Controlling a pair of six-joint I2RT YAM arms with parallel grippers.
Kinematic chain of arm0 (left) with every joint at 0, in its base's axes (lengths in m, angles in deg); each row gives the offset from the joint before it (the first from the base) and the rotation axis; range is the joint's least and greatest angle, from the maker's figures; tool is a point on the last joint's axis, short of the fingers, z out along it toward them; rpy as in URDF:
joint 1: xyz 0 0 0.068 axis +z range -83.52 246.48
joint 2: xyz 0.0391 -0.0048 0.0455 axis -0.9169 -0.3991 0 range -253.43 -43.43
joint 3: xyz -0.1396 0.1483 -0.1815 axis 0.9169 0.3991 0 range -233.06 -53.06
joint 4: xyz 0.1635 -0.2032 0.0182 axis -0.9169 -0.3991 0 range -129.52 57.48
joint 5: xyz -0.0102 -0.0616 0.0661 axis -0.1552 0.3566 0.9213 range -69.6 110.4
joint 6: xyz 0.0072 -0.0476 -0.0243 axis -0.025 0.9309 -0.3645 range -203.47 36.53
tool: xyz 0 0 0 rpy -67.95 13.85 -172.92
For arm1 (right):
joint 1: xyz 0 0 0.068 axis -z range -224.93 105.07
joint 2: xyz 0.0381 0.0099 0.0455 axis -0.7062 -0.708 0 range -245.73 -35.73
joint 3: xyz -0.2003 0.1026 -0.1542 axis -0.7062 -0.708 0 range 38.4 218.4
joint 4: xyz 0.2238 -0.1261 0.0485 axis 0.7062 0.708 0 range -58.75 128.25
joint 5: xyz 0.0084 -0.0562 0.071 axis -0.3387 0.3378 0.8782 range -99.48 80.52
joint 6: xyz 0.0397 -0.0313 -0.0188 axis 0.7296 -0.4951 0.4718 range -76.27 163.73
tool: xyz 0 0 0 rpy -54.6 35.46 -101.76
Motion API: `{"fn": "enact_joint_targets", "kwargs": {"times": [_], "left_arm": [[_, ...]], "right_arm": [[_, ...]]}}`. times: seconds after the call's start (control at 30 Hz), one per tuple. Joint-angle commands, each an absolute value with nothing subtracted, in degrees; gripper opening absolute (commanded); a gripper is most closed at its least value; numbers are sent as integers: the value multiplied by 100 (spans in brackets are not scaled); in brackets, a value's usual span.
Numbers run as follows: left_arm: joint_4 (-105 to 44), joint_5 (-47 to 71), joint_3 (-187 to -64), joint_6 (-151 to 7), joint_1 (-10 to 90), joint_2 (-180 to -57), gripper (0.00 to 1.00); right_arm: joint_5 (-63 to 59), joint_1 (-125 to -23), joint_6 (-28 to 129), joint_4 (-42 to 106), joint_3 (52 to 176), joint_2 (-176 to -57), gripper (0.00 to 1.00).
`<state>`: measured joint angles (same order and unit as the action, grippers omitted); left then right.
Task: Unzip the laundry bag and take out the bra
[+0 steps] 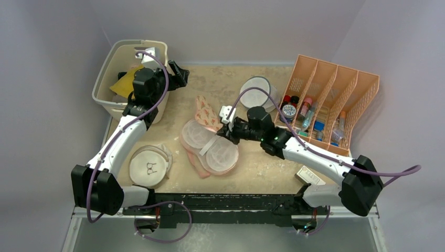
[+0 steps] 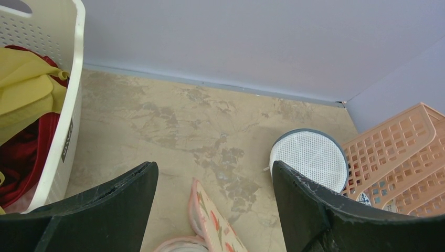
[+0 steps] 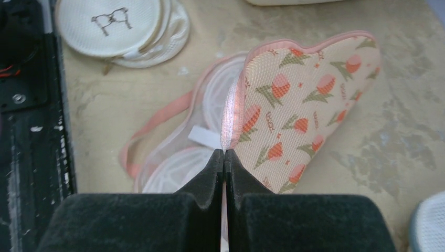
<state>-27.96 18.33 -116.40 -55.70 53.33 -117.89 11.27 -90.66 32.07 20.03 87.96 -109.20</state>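
My right gripper should keep folding the flap over until the flap covers the front cup (image 1: 222, 156), because it is holding the flap's pink edging (image 3: 237, 114) and the mesh cups are empty.
The laundry bag (image 1: 210, 149) lies unzipped mid-table, its pale mesh cups showing. Its flower-print flap (image 3: 304, 105) stands up on edge, and it also shows in the left wrist view (image 2: 215, 220). My right gripper (image 3: 224, 153) is shut on the flap's pink zip edging, and it sits at the bag's right side in the top view (image 1: 226, 128). The mustard-yellow bra (image 2: 26, 89) lies in the white basket (image 2: 71, 105) at the back left (image 1: 126, 83). My left gripper (image 2: 215, 170) (image 1: 177, 73) is open and empty, above the table just right of the basket.
A red garment (image 2: 26, 157) lies under the bra in the basket. A round white mesh bag with a bra icon (image 1: 149, 167) sits front left. A white mesh drum (image 1: 257, 93) and an orange organizer (image 1: 336, 100) stand back right. A small box (image 1: 308, 176) lies front right.
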Motion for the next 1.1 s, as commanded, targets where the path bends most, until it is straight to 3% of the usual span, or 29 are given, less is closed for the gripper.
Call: {"fn": "enact_joint_targets", "kwargs": {"times": [0.0, 0.5, 1.07], "left_arm": [[-2670, 1916, -11920, -5724, 5338, -11717, 79], [-2672, 1985, -11899, -5746, 5338, -11758, 79], [-2682, 2000, -11899, -5753, 5339, -11759, 79]], "right_arm": [[1546, -9285, 3202, 2360, 8856, -10754, 0], [2047, -10474, 4018, 1579, 8560, -11769, 0], [1850, -10726, 4798, 417, 8823, -13460, 0]]}}
